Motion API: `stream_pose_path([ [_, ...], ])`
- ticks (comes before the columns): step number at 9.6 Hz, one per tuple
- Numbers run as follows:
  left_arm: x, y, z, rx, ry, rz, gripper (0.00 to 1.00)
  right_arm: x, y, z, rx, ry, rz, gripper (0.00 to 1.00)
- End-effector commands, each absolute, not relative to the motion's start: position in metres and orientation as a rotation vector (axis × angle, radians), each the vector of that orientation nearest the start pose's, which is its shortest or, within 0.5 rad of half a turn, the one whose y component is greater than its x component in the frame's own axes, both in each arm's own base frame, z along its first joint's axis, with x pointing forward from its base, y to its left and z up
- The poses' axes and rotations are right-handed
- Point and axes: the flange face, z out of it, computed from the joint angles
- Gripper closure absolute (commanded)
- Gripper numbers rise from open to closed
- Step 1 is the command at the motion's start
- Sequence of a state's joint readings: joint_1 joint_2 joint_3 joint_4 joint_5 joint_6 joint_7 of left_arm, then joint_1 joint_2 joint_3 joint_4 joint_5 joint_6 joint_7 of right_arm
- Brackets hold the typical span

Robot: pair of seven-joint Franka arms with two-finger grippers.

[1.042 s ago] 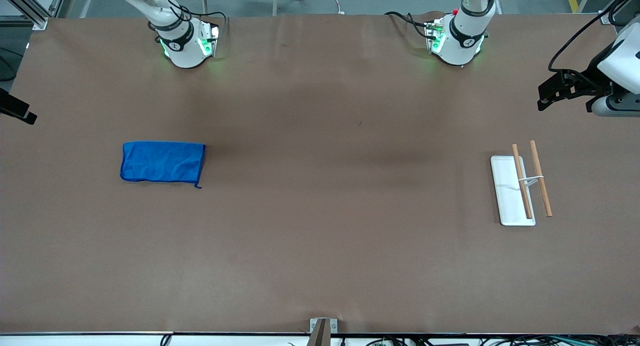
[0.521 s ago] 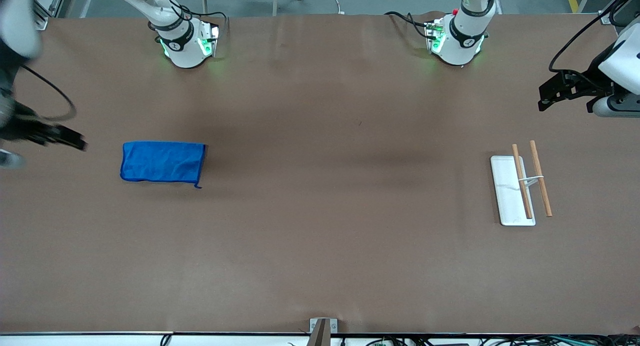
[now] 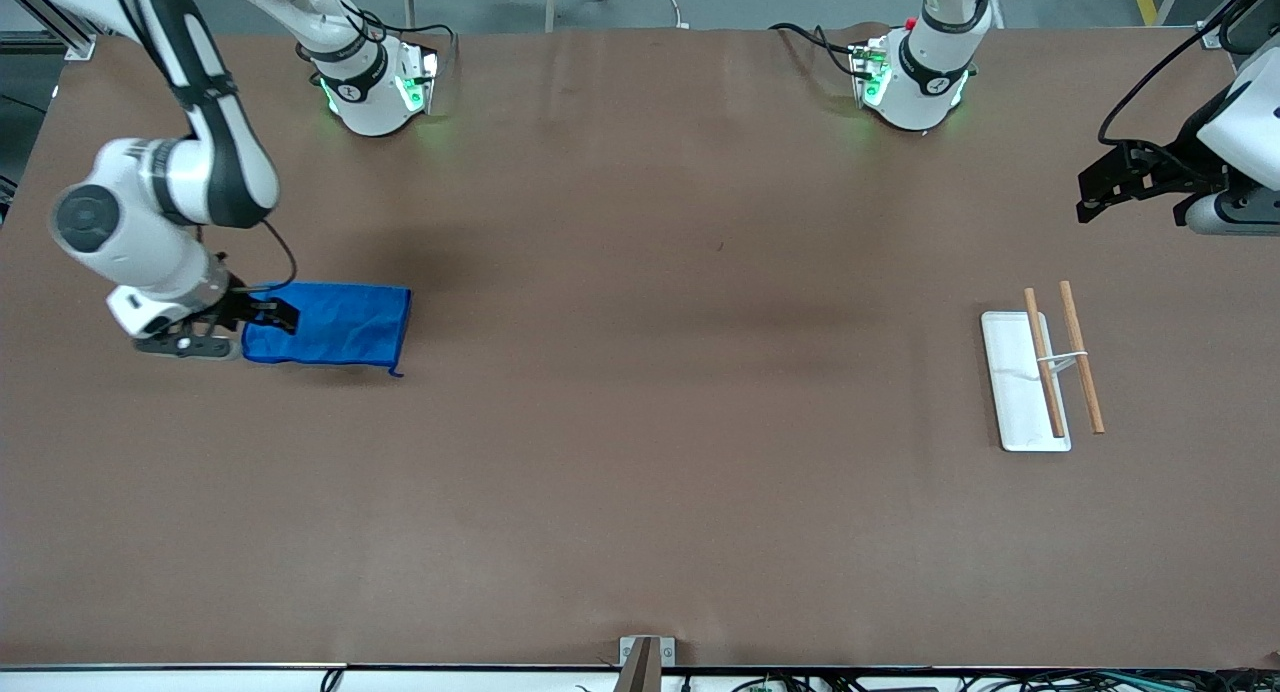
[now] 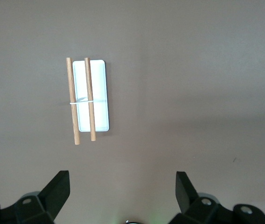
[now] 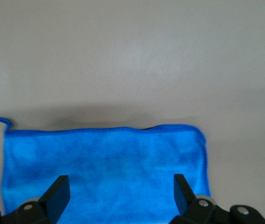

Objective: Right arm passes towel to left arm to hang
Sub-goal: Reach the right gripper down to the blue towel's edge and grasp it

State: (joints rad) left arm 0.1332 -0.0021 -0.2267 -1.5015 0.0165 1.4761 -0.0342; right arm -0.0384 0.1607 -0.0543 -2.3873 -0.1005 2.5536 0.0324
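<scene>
The towel's hanging-loop corner (image 3: pixel 396 370) is past the fingers of my right gripper. I expect the bright blue towel (image 3: pixel 330 325) to bunch up, with that corner hanging lowest, when I lift it.
The bright blue towel (image 3: pixel 340 327) lies flat on the brown table toward the right arm's end, with a hanging loop at one corner. My right gripper (image 3: pixel 272 313) is open and hangs low over the towel's end that is closest to the table's edge. In the right wrist view the towel (image 5: pixel 104 158) fills the space under the open gripper (image 5: pixel 121 184), and nothing is held. My left gripper (image 3: pixel 1085 197) is open and empty and waits above the table at the left arm's end. In the left wrist view the left gripper (image 4: pixel 123 179) is open over bare table.
A towel rack with a white base (image 3: pixel 1012 382) and two wooden rods (image 3: pixel 1082 357) stands toward the left arm's end; it also shows in the left wrist view (image 4: pixel 97 93). The two arm bases (image 3: pixel 375 87) stand along the table's back edge.
My right arm has swung in from the table's end and brought its open gripper down over the towel's end. The towel and the left arm have not moved.
</scene>
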Motion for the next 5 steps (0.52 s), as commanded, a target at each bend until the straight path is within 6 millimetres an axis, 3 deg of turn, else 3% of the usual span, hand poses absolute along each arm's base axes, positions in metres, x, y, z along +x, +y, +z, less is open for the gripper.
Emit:
stream_pose_path([
  [1,0.548,-0.047,0.636,-3.134,0.105,0.071,0.0,0.476,-0.041,0.206,-3.206,0.011,-0.035,0.02],
  [5,0.553,-0.046,0.631,-3.135,0.103,0.078,0.0,0.47,-0.045,0.177,-3.202,-0.058,0.017,0.14],
])
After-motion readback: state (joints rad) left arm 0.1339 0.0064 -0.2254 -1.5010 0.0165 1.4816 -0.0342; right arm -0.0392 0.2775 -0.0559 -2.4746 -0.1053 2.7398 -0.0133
